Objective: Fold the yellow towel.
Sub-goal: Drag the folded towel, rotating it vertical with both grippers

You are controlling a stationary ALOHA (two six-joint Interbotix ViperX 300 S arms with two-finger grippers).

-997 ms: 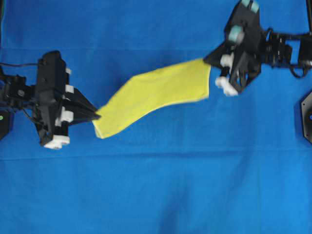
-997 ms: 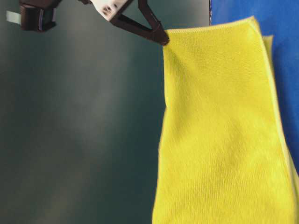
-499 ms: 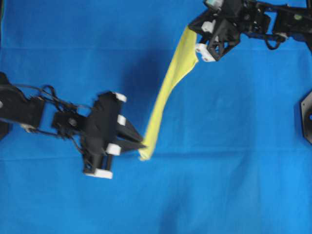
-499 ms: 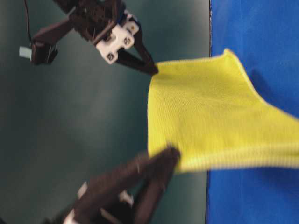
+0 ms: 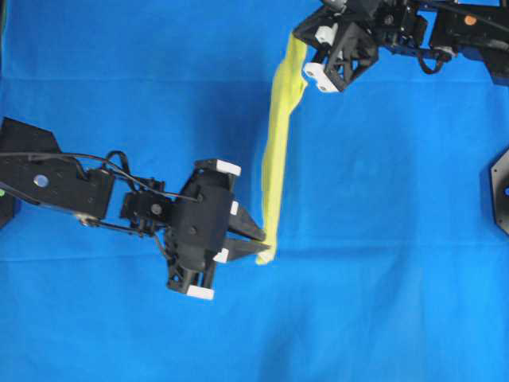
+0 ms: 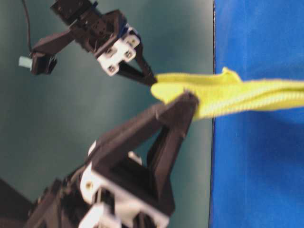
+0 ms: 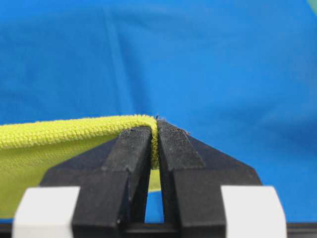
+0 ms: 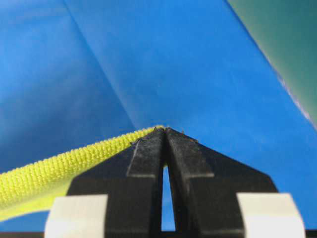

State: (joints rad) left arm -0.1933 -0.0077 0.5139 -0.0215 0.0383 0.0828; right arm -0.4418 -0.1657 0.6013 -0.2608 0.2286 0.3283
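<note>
The yellow towel hangs between my grippers as a narrow band. Next, I pull its held edge back over the blue cloth while lowering, flattening it before folding.
The yellow towel hangs stretched between my two grippers as a narrow, near-vertical band above the blue cloth. My left gripper is shut on its lower corner, near the middle of the overhead view. My right gripper is shut on its upper corner at the top. From table level the yellow towel shows edge-on, a thin folded strip running right from both grippers. In the left wrist view the towel's hem is pinched between the fingers. In the right wrist view the hem runs down to the left from the shut fingers.
A large blue cloth covers the whole table. A black mount sits at the right edge. The left arm reaches in from the left, the right arm from the top right. A dark green wall stands behind the grippers at table level.
The left gripper has swung down and to the right, the right gripper up and to the left. The towel has turned from a broad slanted sheet to a narrow, edge-on vertical strip.
</note>
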